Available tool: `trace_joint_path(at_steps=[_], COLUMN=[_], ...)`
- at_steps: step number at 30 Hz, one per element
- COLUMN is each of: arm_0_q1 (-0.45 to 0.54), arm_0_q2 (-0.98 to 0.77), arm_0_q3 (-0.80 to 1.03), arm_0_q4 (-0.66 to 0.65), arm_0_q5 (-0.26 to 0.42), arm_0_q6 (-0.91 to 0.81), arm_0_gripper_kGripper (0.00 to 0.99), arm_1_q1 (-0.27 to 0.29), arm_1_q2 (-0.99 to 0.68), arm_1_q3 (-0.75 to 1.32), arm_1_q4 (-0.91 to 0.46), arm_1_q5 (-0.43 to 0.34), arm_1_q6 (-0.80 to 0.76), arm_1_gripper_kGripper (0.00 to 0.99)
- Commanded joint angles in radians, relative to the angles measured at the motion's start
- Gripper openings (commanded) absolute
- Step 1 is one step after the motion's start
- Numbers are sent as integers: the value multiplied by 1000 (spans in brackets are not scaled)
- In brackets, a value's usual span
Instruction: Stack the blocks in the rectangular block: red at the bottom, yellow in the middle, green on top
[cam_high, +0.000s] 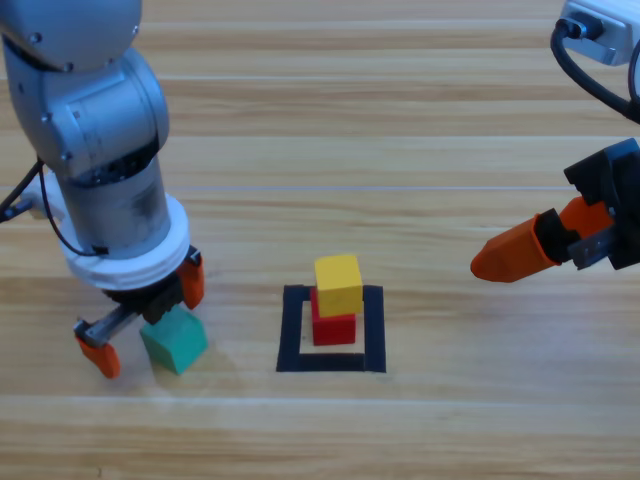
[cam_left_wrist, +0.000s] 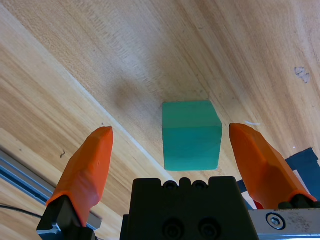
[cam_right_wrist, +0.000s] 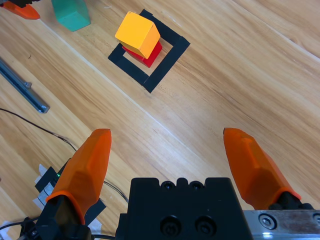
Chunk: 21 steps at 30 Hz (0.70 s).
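Observation:
The stack (cam_high: 336, 302) should stay upright when I set the green cube down on it, because the yellow cube (cam_high: 339, 286) is crooked but mostly over the red cube.
The yellow cube (cam_high: 339, 284) sits on the red cube (cam_high: 335, 327) inside the black tape square (cam_high: 290, 330), slightly askew to it. To their left, the green cube (cam_high: 174, 340) rests on the table outside the square. My left gripper (cam_high: 150, 325) is open and straddles the green cube, one jaw on either side. The left wrist view shows the green cube (cam_left_wrist: 191, 135) between the spread jaws, touched by neither. My right gripper (cam_high: 520, 255) hangs open at the right edge, holding nothing. Its wrist view shows the yellow cube (cam_right_wrist: 137, 34), red cube (cam_right_wrist: 150, 55) and tape square (cam_right_wrist: 167, 65).
A metal rail (cam_right_wrist: 22, 87) and thin cables lie along the table's edge in the right wrist view. The same rail (cam_left_wrist: 20, 165) shows in the left wrist view. A corner of the tape square (cam_left_wrist: 305, 160) lies just past my left gripper's right jaw.

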Motion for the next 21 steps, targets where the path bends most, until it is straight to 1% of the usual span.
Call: trace_joint_path(at_steps=[1,8,11,12,15,18,21], arm_0_q1=[19,18,18,18,18,18,16], arm_0_q2=[65,94,102,102,110,122,140], arm_0_q3=[12,6,6,5,-8,-20,-40], arm_0_q4=[-16,-34,-39,-39,-39,-40,-40], arm_0_q5=[-18,-25,-26,-26,-26,-28,-35], arm_0_q6=[-1,-4,-2,1,25,44,65], arm_0_gripper_kGripper=[982,968,934,911,790,696,647], arm_1_q1=[-30,-30,-31,-31,-30,-31,-30], arm_1_q2=[-27,-30,-30,-30,-30,-30,-30], arm_1_q3=[35,35,35,35,35,35,35], arm_1_q4=[-30,-30,-30,-30,-30,-30,-30], arm_1_q5=[20,20,18,18,18,17,17], arm_1_q6=[-11,-15,-17,-17,-17,-18,-18], arm_1_gripper_kGripper=[985,985,985,985,985,983,983])
